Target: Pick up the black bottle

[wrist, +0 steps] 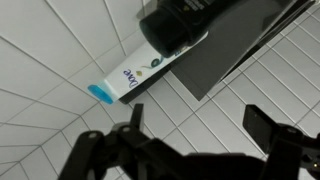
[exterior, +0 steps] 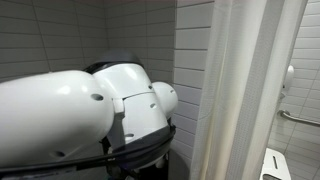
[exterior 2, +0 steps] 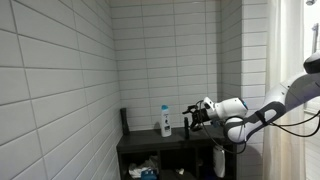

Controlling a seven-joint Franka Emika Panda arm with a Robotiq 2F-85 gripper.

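Note:
The black bottle is off to one side, and my gripper's open fingers point at the tiled wall. I should move back along the dark shelf before I grasp the bottle.
The black bottle shows at the top of the wrist view, on the dark shelf, close against a white bottle with a blue cap. My gripper is open, with only tiled wall showing between its fingers, and it is short of the black bottle. In an exterior view the gripper hovers over the shelf, just right of the white bottle. There the black bottle is hard to tell apart from the dark fingers.
A tall dark object stands at the shelf's left end. Items lie on the lower shelf. Tiled walls close in behind and to the left. In an exterior view the white arm fills the picture, with a white curtain beside it.

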